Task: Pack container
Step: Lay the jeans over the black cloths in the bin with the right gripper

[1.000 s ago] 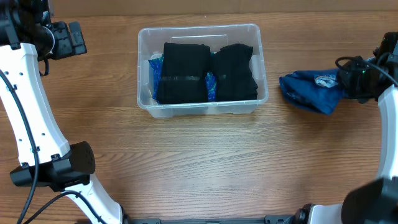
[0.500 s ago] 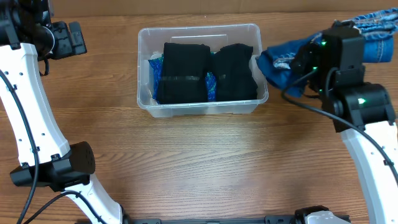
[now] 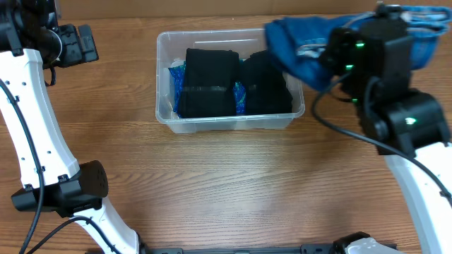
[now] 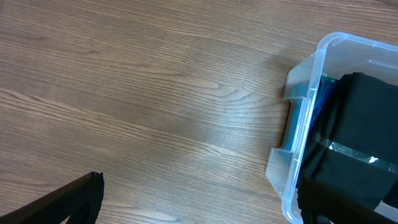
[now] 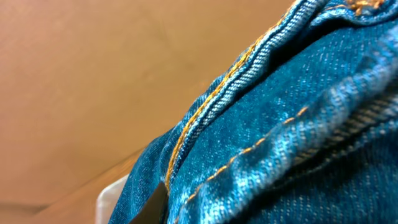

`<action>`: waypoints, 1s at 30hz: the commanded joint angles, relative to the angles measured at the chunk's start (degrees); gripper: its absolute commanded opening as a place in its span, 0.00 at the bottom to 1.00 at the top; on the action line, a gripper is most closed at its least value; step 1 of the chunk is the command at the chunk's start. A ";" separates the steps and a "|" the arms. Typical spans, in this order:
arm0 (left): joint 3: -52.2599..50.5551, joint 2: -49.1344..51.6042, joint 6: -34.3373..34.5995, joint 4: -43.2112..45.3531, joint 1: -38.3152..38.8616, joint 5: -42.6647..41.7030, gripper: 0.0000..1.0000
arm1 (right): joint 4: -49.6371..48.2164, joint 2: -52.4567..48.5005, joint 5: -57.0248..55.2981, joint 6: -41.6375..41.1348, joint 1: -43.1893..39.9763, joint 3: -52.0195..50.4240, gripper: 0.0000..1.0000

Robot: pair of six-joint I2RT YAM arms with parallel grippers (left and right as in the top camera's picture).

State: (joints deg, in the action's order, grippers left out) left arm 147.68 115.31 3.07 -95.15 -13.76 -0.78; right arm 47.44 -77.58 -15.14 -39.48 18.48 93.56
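I should go on moving my right gripper across the black garments point(image 3: 227, 81), because the blue jeans point(image 3: 292, 51) are up clear of the container's rim, before I let go once the jeans reach across both.
The clear plastic container point(image 3: 162, 77) stands at the back middle of the table and holds two folded black garments point(image 3: 210, 92) point(image 3: 267, 88) over something blue. My right gripper point(image 3: 337, 55) is shut on a pair of blue jeans point(image 3: 296, 44) and holds them raised over the container's right end. The denim point(image 5: 280, 124) fills the right part of the right wrist view and leaves one dark fingertip showing at the bottom. My left gripper point(image 3: 74, 44) is open and empty at the far left, well clear of the container. Its left wrist view shows the container's left wall point(image 4: 305, 118).
More blue denim point(image 3: 427, 32) trails to the back right edge behind the right arm. Bare wood lies in front of the container. The left arm's base point(image 3: 67, 190) stands at the front left.
My right gripper has lifted the jeans from the table at the right and carried them left, up over the container's right end. The left arm has not moved.
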 commanded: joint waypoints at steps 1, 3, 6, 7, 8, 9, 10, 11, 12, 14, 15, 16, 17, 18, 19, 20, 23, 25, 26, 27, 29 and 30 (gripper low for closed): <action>-0.22 0.42 0.81 0.07 -0.09 0.33 1.00 | -4.39 -2.19 -2.58 -4.44 5.70 4.02 0.04; -0.22 0.42 0.79 0.07 -0.09 0.33 1.00 | -6.93 -5.55 -3.02 -4.48 8.72 4.02 0.04; -0.22 0.42 0.79 0.07 -0.09 0.33 1.00 | -11.91 -10.69 -9.94 -2.78 13.73 4.02 0.04; -0.20 0.42 0.79 0.07 -0.09 0.33 1.00 | -13.94 -11.58 -10.93 -0.76 14.95 4.02 0.04; -0.22 0.42 0.79 0.07 -0.09 0.33 1.00 | -15.78 -12.22 -12.39 0.17 16.11 4.02 0.04; -0.20 0.42 0.79 0.07 -0.09 0.33 1.00 | -18.56 -12.90 -15.56 1.05 18.14 4.02 0.04; -0.22 0.42 0.79 0.07 -0.09 0.33 1.00 | -20.28 -12.96 -16.52 2.56 19.26 4.02 0.04; -0.22 0.42 0.79 0.07 -0.09 0.33 1.00 | -22.10 -12.98 -16.98 3.56 20.22 4.02 0.04; -0.22 0.42 0.79 0.07 -0.09 0.33 1.00 | -23.06 -12.98 -17.00 3.52 20.83 4.02 0.04; -0.22 0.42 0.81 0.07 -0.09 0.33 1.00 | -23.39 -13.35 -16.96 1.18 21.00 4.02 0.04; -0.22 0.42 0.79 0.07 -0.09 0.33 1.00 | -23.39 -14.01 -16.96 -0.61 21.03 4.02 0.04; -0.22 0.42 0.81 0.07 -0.09 0.33 1.00 | -23.67 -15.54 -16.96 -2.84 21.05 4.02 0.04; -0.20 0.42 0.81 0.07 -0.09 0.33 1.00 | -24.06 -17.62 -16.94 -4.39 21.05 4.02 0.04; -0.20 0.42 0.79 0.07 -0.09 0.33 1.00 | -24.37 -19.34 -16.96 -5.44 21.05 4.02 0.04; -0.22 0.42 0.81 0.07 -0.09 0.33 1.00 | -24.98 -20.76 -16.96 -5.55 21.05 4.02 0.04; -0.22 0.42 0.79 0.07 -0.09 0.33 1.00 | -26.40 -22.77 -16.96 -5.55 21.05 4.02 0.04; -0.22 0.42 0.79 0.07 -0.09 0.33 1.00 | -30.32 -25.35 -17.33 -5.51 21.09 4.02 0.04; -0.22 0.42 0.79 0.07 -0.09 0.33 1.00 | -32.52 -26.12 -18.88 -5.29 21.09 4.02 0.04; -0.22 0.42 0.81 0.07 -0.09 0.33 1.00 | -33.22 -26.25 -18.88 -5.29 21.09 4.02 0.04; -0.22 0.42 0.81 0.07 -0.09 0.33 1.00 | -33.81 -26.43 -18.88 -5.33 21.09 4.02 0.04; -0.20 0.42 0.79 0.04 -0.09 0.33 1.00 | -35.08 -27.08 -18.86 -5.35 21.11 4.02 0.04; -0.22 0.42 0.79 0.07 -0.09 0.33 1.00 | -35.89 -27.82 -18.67 -5.55 21.11 4.02 0.04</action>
State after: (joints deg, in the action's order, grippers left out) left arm 147.65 115.31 3.07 -95.15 -13.76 -0.78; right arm 15.53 -106.30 -30.55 -45.41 39.75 93.76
